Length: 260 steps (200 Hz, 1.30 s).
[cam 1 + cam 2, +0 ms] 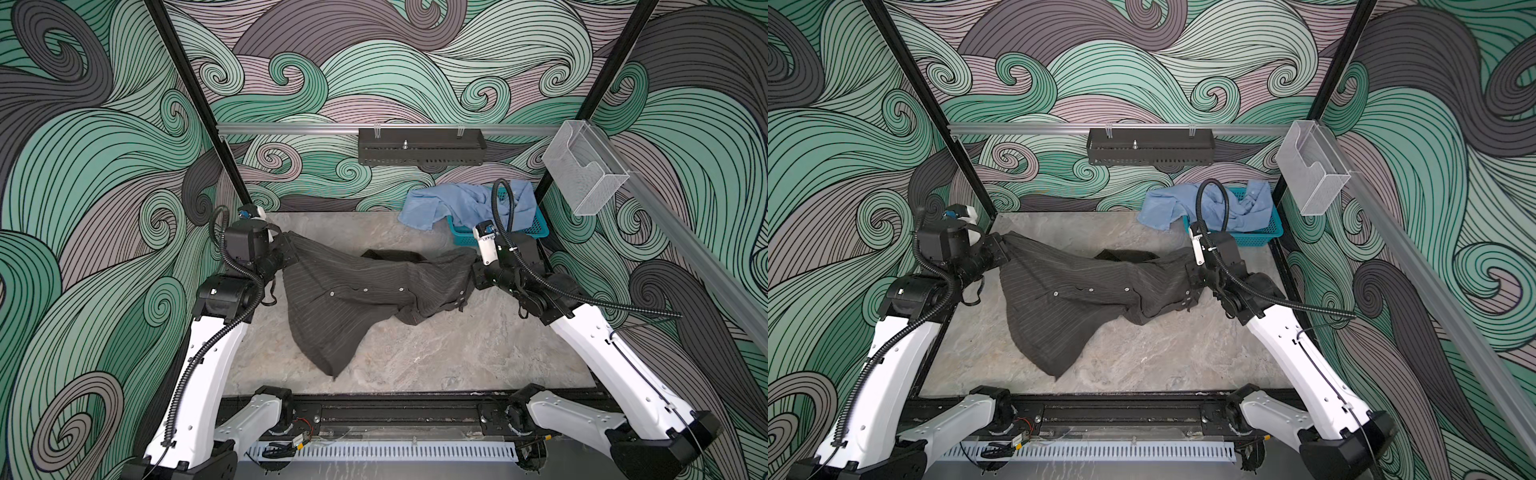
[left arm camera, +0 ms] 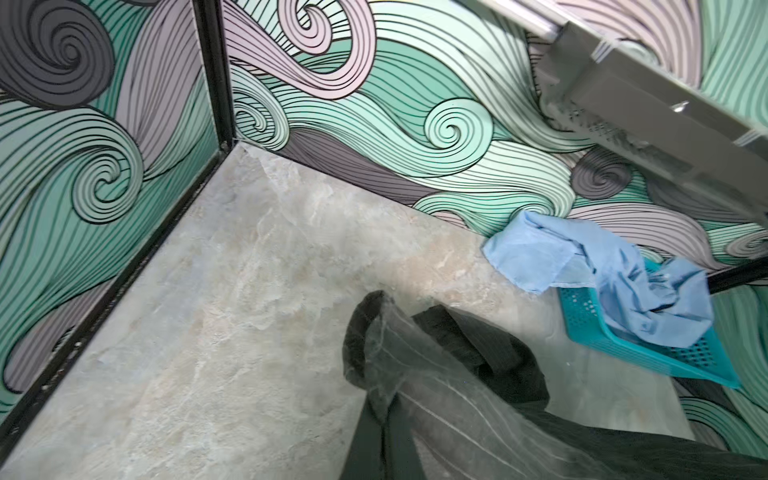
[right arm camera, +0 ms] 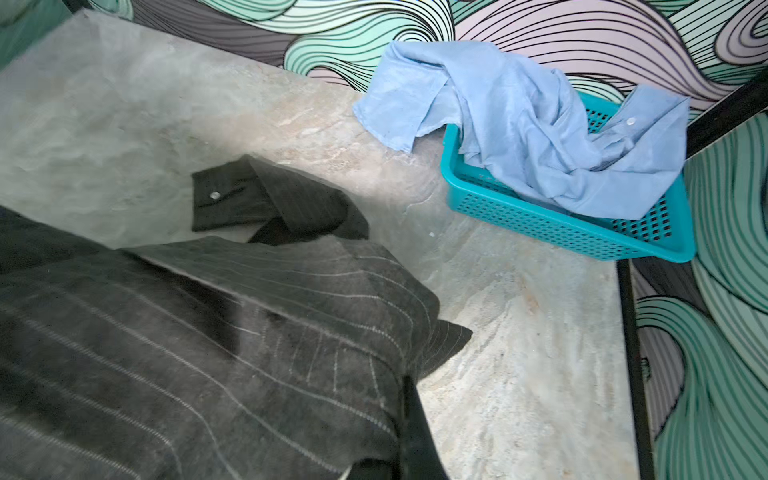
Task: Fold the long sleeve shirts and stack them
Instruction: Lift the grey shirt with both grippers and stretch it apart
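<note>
I should pull my right gripper and my left gripper back toward the table's front (image 1: 448,360) to spread out the shirt's body (image 1: 332,336), because it hangs down in front of the shirt's held edge.
The dark charcoal pinstriped shirt (image 1: 353,299) (image 1: 1071,303) hangs stretched between my two grippers in both top views. Its lower part droops onto the marble table (image 1: 457,357). My left gripper (image 1: 287,246) (image 2: 384,415) is shut on one edge of the cloth. At the opposite end my right gripper (image 1: 473,268) (image 3: 409,399) is shut on the fabric too. One of the shirt's sleeves (image 3: 249,199) rests on the table behind the stretched part. The light blue shirt (image 1: 457,203) (image 3: 519,124) lies crumpled, half in the teal basket (image 1: 536,230) and half spilling onto the table.
The teal basket (image 3: 540,224) stands at the table's back right corner, near the right arm. A black perforated tray (image 1: 419,145) hangs on the rear rail. A silvery wire-mesh box (image 1: 582,166) is fixed to the right rail. Patterned walls and black frame posts enclose the table.
</note>
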{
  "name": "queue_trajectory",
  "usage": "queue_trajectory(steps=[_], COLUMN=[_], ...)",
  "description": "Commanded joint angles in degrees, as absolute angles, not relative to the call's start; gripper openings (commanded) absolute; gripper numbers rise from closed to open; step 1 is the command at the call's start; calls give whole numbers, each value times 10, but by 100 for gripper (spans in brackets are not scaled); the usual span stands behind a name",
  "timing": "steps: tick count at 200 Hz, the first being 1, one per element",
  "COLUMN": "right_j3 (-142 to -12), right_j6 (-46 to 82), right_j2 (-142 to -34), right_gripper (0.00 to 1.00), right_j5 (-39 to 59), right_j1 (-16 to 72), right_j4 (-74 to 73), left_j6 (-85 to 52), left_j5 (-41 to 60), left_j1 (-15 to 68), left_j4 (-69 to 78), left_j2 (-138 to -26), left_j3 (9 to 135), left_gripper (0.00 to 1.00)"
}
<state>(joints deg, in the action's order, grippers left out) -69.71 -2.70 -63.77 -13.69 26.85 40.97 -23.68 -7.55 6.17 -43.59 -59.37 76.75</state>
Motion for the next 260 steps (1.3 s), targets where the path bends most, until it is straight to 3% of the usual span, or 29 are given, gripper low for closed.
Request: queue_trajectory(steps=[1, 64, 99, 149, 188, 208, 260], right_j3=[-696, -668, -749, -949, -1029, -956, -636], right_j6=[-80, -81, -80, -115, -153, -146, -48], right_j2=[-654, -608, -679, -844, -853, -815, -690], right_gripper=[0, 0, 0, 0, 0, 0, 0], right_j5=[-178, -166, -151, -145, -148, -144, -160], right_j1=[263, 258, 233, 179, 176, 177, 202], right_j4=[431, 424, 392, 318, 292, 282, 227], left_j6=[-197, -168, -171, -166, -140, -129, -153], left_j5=[-83, -93, -46, 4, 36, 35, -1], left_j1=[47, 36, 27, 7, -2, -2, -3], left_j4=[-478, -469, -420, -346, -341, -324, -241], left_j2=[-617, -586, -676, -851, -904, -870, -715], left_j3=[766, 754, 813, 1012, 1172, 1112, 751], left_gripper=[0, 0, 0, 0, 0, 0, 0])
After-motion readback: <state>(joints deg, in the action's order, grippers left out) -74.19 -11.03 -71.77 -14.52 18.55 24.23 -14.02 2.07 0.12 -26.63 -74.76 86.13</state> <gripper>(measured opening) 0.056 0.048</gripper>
